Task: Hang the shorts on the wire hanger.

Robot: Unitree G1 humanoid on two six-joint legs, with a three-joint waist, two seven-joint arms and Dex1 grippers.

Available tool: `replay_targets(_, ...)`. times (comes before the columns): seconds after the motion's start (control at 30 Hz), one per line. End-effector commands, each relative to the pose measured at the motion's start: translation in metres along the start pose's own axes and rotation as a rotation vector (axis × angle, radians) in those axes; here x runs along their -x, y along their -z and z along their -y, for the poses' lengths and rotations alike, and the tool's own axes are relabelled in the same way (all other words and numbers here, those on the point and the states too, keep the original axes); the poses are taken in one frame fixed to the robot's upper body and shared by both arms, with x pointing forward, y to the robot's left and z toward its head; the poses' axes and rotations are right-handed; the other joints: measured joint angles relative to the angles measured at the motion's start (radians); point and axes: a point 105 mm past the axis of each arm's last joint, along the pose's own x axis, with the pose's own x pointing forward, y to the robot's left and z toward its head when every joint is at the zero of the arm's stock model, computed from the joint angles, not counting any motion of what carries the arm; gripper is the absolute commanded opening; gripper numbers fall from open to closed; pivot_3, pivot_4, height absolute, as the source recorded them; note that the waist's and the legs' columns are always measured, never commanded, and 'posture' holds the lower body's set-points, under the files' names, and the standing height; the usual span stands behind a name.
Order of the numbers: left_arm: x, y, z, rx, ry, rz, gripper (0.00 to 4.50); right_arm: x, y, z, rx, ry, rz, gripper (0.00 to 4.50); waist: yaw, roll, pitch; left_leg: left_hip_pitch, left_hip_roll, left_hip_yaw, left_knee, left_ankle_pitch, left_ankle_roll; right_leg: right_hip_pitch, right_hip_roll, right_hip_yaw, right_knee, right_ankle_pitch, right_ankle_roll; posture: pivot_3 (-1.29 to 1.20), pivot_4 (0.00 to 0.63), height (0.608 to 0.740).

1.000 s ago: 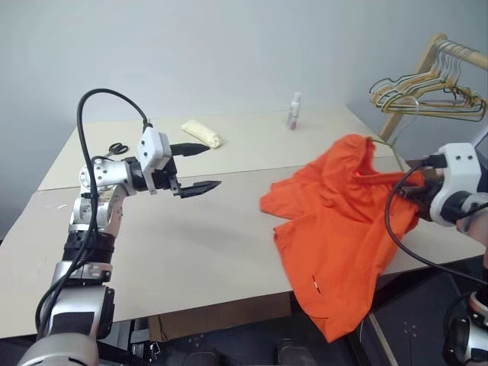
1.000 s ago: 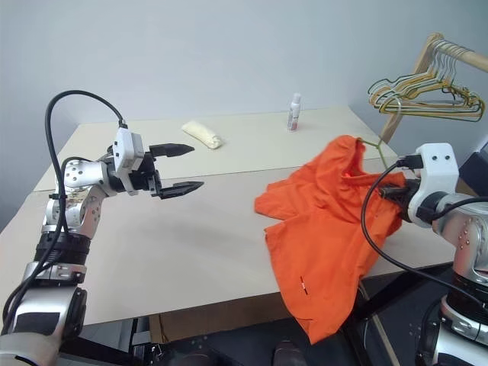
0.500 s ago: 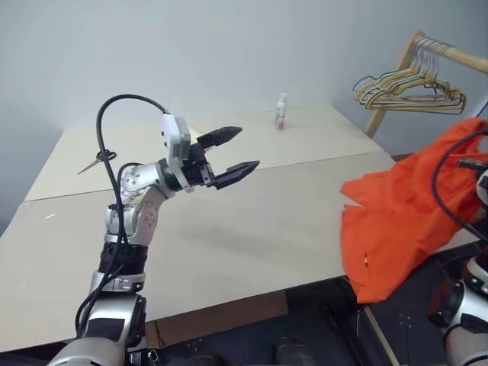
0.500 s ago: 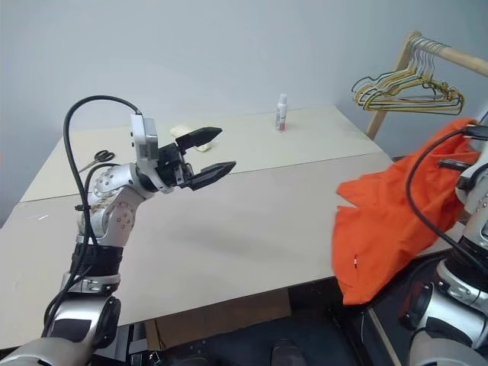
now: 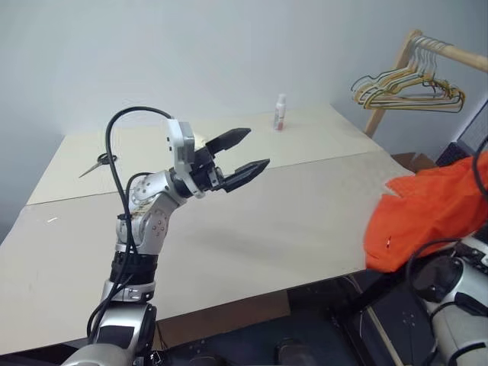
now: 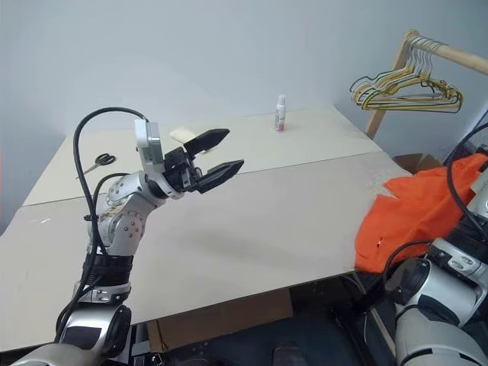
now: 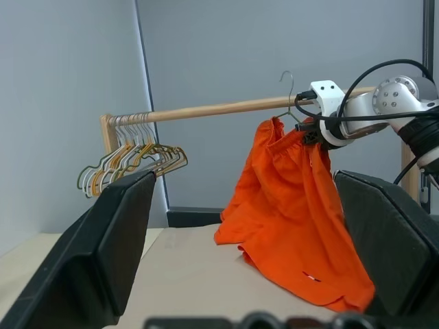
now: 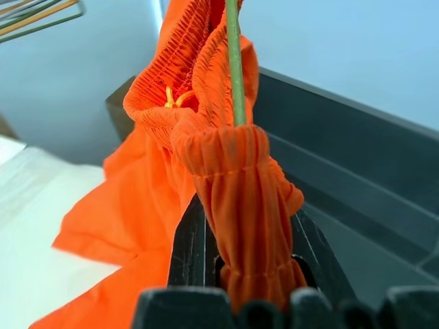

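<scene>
I should keep bringing the wire hanger's hook (image 7: 287, 75) over the wooden rail (image 7: 271, 104) with my right gripper until it rests there, and then let go, because the hook is free and higher than the rail.
The bright orange shorts (image 5: 427, 213) hang off the table's right edge, lifted by their gathered waistband. My right gripper (image 7: 312, 131) is shut on that bunched waistband (image 8: 233, 185), and its black fingers (image 8: 188, 240) flank the cloth. The thin wire hanger (image 8: 233, 62) rises out of the waistband, and its hook (image 7: 291, 81) stands up by the wooden rail; I cannot tell whether it touches the rail. My left gripper (image 5: 253, 150) is open and holds nothing. It is raised above the middle of the table, pointing right toward the shorts.
A wooden rail (image 5: 450, 53) at the right carries a bunch of gold and pale hangers (image 5: 404, 88). On the beige table (image 5: 290, 221) a small spray bottle (image 5: 280, 113) stands at the back and scissors (image 5: 97, 162) lie far left. A pale yellow rolled cloth (image 6: 181, 134) is partly hidden behind my left gripper.
My right gripper has carried the shorts off the table, rightward and up toward the rail. The left gripper swung right and stayed open. The camera view shifted right.
</scene>
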Motion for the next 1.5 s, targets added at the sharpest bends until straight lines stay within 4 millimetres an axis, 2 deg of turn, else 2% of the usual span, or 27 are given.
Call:
replay_targets(0.03, -0.002, -0.007, 0.003, -0.047, 0.023, 0.007, 4.50, -0.004, -0.025, 0.011, -0.146, 0.005, 0.033, 0.13, -0.004, 0.001, 0.000, 0.000, 0.000, 0.000, 0.000, 0.000, 0.000, 0.000, 0.000, 0.000, 0.000, 0.000, 0.000, -0.13, 0.000, 0.740)
replay_targets(0.37, -0.003, -0.013, 0.006, -0.053, 0.055, 0.031, 4.50, -0.022, -0.032, 0.018, -0.238, -0.004, -0.008, 0.13, -0.022, 0.003, 0.000, 0.001, 0.001, 0.007, -0.001, -0.002, 0.004, 0.001, 0.002, 0.007, -0.002, 0.001, 0.002, -0.12, 0.000, 0.740)
replay_targets(0.6, -0.001, -0.017, 0.012, -0.040, 0.089, 0.067, 4.50, -0.033, -0.015, 0.019, -0.300, -0.018, -0.133, 0.13, -0.030, 0.003, 0.000, 0.001, 0.002, 0.012, -0.001, -0.004, 0.007, 0.002, 0.004, 0.012, -0.004, 0.002, 0.004, -0.11, 0.000, 0.740)
replay_targets(0.83, 0.003, -0.027, 0.019, 0.017, 0.130, 0.152, 4.50, -0.036, -0.005, 0.023, -0.249, 0.038, -0.168, 0.13, -0.035, 0.003, 0.001, 0.001, 0.003, 0.016, -0.001, -0.005, 0.008, 0.003, 0.004, 0.015, -0.006, 0.002, 0.005, -0.11, 0.000, 0.740)
replay_targets(1.03, 0.003, -0.025, 0.022, 0.027, 0.145, 0.146, 4.50, -0.037, -0.004, 0.028, -0.182, 0.067, -0.158, 0.13, -0.037, 0.003, 0.001, 0.003, 0.005, 0.017, -0.001, -0.006, 0.010, 0.009, 0.006, 0.015, -0.011, 0.004, 0.007, -0.11, 0.000, 0.740)
replay_targets(1.07, 0.004, -0.024, 0.023, 0.032, 0.149, 0.148, 4.50, -0.037, -0.004, 0.030, -0.158, 0.085, -0.151, 0.84, -0.037, 0.003, 0.001, 0.004, 0.005, 0.017, -0.001, -0.006, 0.010, 0.011, 0.006, 0.015, -0.013, 0.004, 0.008, -0.11, 0.000, 0.740)
replay_targets(1.1, 0.004, -0.024, 0.024, 0.034, 0.152, 0.147, 4.50, -0.037, -0.004, 0.031, -0.144, 0.098, -0.143, 1.07, -0.037, 0.003, 0.001, 0.005, 0.005, 0.017, -0.001, -0.006, 0.010, 0.013, 0.007, 0.015, -0.016, 0.004, 0.009, -0.11, 0.000, 0.740)
replay_targets(1.3, 0.003, -0.019, 0.025, 0.026, 0.154, 0.128, 4.50, -0.034, -0.013, 0.036, -0.039, 0.174, -0.065, 3.28, -0.041, 0.004, 0.001, 0.007, 0.005, 0.021, -0.001, -0.008, 0.014, 0.016, 0.006, 0.018, -0.020, 0.006, 0.011, -0.11, 0.000, 0.740)
replay_targets(1.4, 0.003, -0.018, 0.025, 0.021, 0.156, 0.123, 4.50, -0.026, -0.024, 0.039, 0.080, 0.261, 0.037, 4.34, -0.040, 0.004, 0.001, 0.007, 0.005, 0.021, -0.001, -0.008, 0.014, 0.016, 0.006, 0.019, -0.020, 0.006, 0.011, -0.11, 0.000, 0.740)
replay_targets(1.5, 0.003, -0.017, 0.025, 0.017, 0.163, 0.112, 4.50, -0.015, -0.037, 0.038, 0.181, 0.326, 0.142, 4.47, -0.041, 0.006, 0.002, 0.007, 0.005, 0.021, -0.001, -0.008, 0.014, 0.015, 0.006, 0.019, -0.020, 0.006, 0.011, -0.12, 0.000, 0.740)
